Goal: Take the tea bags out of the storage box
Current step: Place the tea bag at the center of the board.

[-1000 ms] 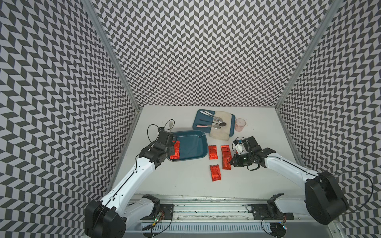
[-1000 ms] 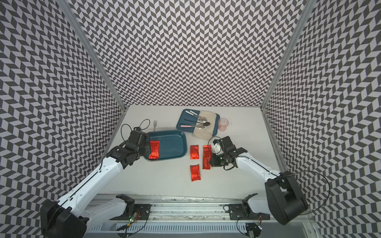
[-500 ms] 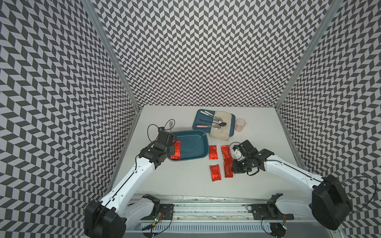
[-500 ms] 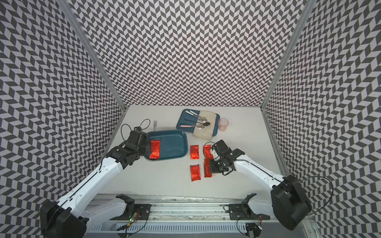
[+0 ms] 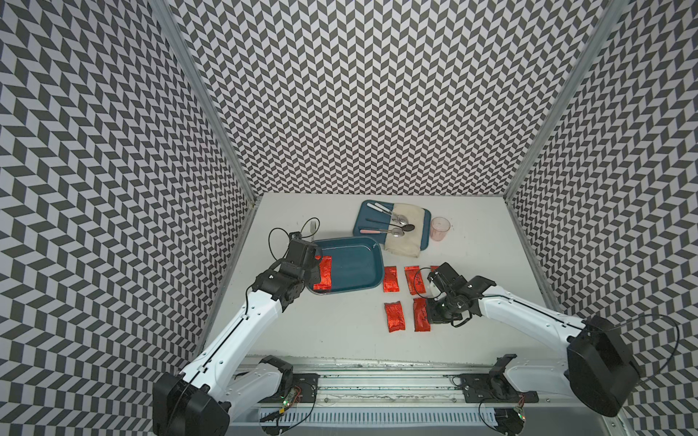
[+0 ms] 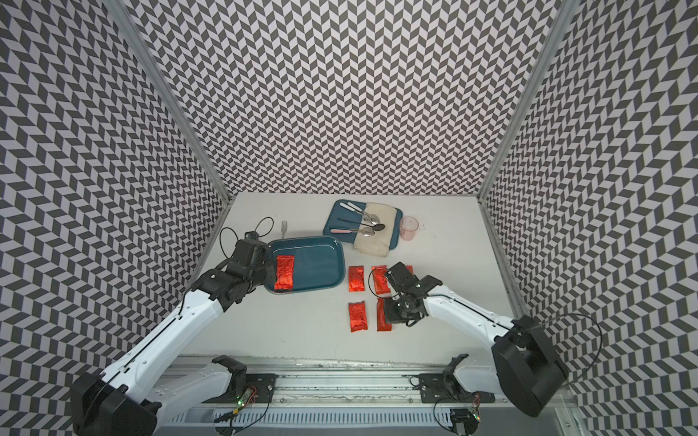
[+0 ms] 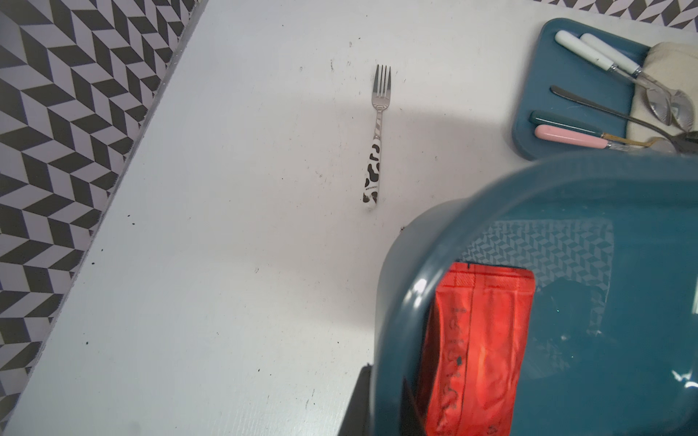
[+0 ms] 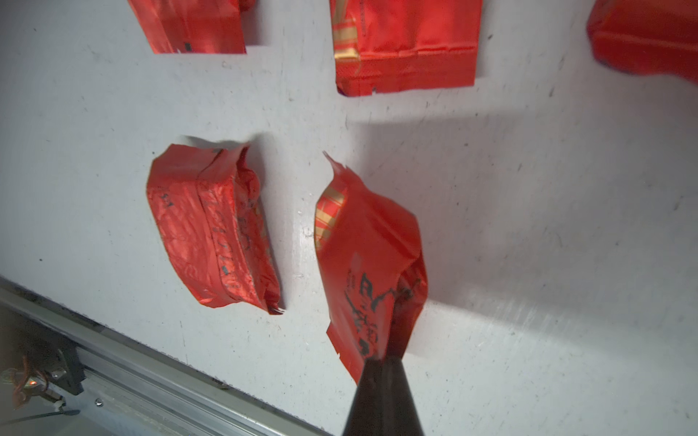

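The tea bag leans onto its narrow side [image 8: 411,294] in the robot's right gripper, so the robot should put the tea bag down, straddle its broad body [image 8: 363,265] and straighten it.
The storage box [image 5: 351,270] [image 6: 313,264] is a deep dark-teal tub at the table's left. One red foil tea bag [image 5: 324,277] [image 7: 479,347] leans against its left inner wall. My left gripper [image 5: 311,272] [image 7: 389,405] is shut on that left wall's rim. Several tea bags lie on the table right of the box, among them a back one [image 5: 391,279] and a front one [image 5: 394,316] [image 8: 211,226]. My right gripper [image 5: 429,321] [image 8: 385,362] is shut on another tea bag [image 5: 420,320] [image 8: 370,264], held low just right of the front one.
A flat teal tray [image 5: 364,219] with cloth and spoons sits behind the box, and a pink cup [image 5: 440,228] stands to its right. A fork [image 5: 312,226] [image 7: 376,151] lies behind the box's left corner. The metal rail [image 5: 377,377] runs along the front edge.
My right gripper has carried its tea bag from the back row toward the front, down beside the front tea bag. The left arm and the box have moved slightly to the right and toward the back.
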Tool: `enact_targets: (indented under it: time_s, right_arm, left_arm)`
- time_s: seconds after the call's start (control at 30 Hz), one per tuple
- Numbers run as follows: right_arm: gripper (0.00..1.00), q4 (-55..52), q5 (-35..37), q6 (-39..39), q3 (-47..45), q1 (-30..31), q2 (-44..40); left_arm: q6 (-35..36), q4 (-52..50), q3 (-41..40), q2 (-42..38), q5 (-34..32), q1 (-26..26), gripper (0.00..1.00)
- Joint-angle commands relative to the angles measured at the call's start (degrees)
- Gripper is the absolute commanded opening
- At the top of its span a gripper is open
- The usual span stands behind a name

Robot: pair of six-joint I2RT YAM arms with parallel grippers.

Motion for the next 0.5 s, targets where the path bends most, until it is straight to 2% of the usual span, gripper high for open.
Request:
enact_targets:
  time_s: [0.0, 0.2, 0.4, 0.47]
  right_arm:
    - [0.00, -0.5, 2.0, 0.6, -0.3, 0.6, 0.8]
    - [0.02, -0.8, 3.9, 1.1, -0.3, 0.8, 1.1]
    - [0.14, -0.4, 5.1, 1.0, 0.1, 1.0, 3.2]
    - [0.15, -0.9, 6.0, 1.0, 0.6, 1.4, 3.5]
  left_arm:
    - [0.3, 2.1, -0.4, -1.2, 0.5, 0.4, 0.00]
    - [0.3, 2.1, -0.3, -0.8, 0.5, 0.4, 0.00]
    - [0.3, 2.1, -0.2, -0.4, 0.6, 0.4, 0.00]
    - [0.3, 2.1, -0.2, -0.4, 0.5, 0.4, 0.00]
